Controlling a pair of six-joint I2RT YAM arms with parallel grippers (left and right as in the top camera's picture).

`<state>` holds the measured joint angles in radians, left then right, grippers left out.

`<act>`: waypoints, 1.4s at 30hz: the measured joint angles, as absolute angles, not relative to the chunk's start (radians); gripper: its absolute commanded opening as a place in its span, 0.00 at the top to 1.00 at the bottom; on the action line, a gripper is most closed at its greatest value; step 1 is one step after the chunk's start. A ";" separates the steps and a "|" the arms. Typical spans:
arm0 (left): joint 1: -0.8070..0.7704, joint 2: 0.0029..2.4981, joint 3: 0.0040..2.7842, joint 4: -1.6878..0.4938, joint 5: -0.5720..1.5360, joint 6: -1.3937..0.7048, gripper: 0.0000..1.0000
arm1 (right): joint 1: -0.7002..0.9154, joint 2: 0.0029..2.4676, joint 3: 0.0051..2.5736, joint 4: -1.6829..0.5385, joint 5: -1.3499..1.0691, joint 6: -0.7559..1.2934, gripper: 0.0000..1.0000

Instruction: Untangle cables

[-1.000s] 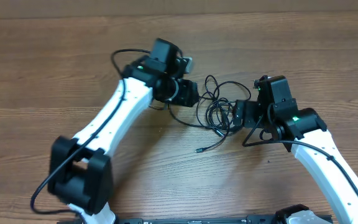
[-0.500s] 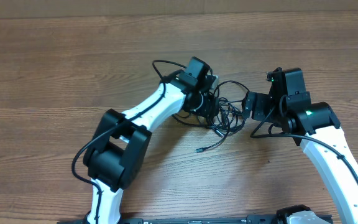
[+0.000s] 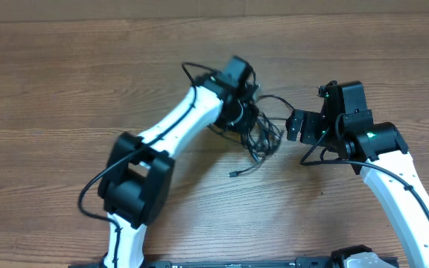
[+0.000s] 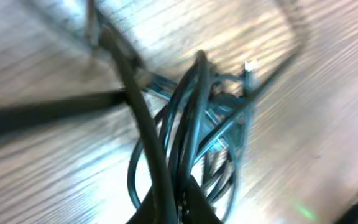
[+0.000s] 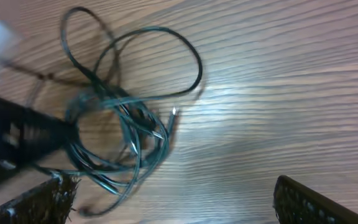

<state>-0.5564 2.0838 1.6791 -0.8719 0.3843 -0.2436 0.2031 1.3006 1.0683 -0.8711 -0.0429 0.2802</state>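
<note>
My left gripper squeezes many cable strands in one bunch [image 4: 188, 127], so my right gripper should grasp the tangle's loops [image 3: 264, 137] before the left gripper opens and moves away.
The cables [image 3: 265, 140] are a tangle of thin black loops on the wooden table between both arms, with one loose plug end [image 3: 233, 175] trailing toward the front. My left gripper [image 3: 252, 125] sits over the tangle's left side. In the left wrist view its jaws are closed together on a bunch of cable strands [image 4: 188, 124], and a silvery tip [image 4: 248, 67] shows beyond them. My right gripper [image 3: 293, 125] stands open just right of the tangle, touching nothing. In the right wrist view the cables [image 5: 126, 121] lie ahead and to the left of its wide-apart fingers [image 5: 312, 202].
Bare wooden tabletop [image 3: 65, 82] surrounds the tangle on all sides. The left arm's white links [image 3: 166, 138] run diagonally from the front left. The right arm [image 3: 393, 186] comes in from the front right. The dark left gripper body [image 5: 17, 140] shows at the left of the right wrist view.
My left arm swung right onto the tangle and its jaws closed on the strands, drawing the loops tighter. The right gripper shifted slightly right and stayed open.
</note>
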 measured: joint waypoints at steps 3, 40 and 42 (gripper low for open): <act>-0.515 2.014 1.783 -0.968 0.443 -0.225 0.96 | 0.204 1.301 1.068 -0.850 -0.151 0.247 0.00; -0.313 1.642 1.842 -1.141 0.725 -0.149 0.96 | 0.205 1.415 1.068 -0.745 -0.042 0.458 0.58; -0.297 1.623 1.842 -1.129 0.730 -0.149 0.96 | 0.202 1.416 1.068 -0.690 -0.150 0.424 0.45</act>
<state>-0.2970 1.6230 1.8420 -1.1294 0.7296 -0.1490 0.2024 1.4162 1.0683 -0.6899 -0.1497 0.4236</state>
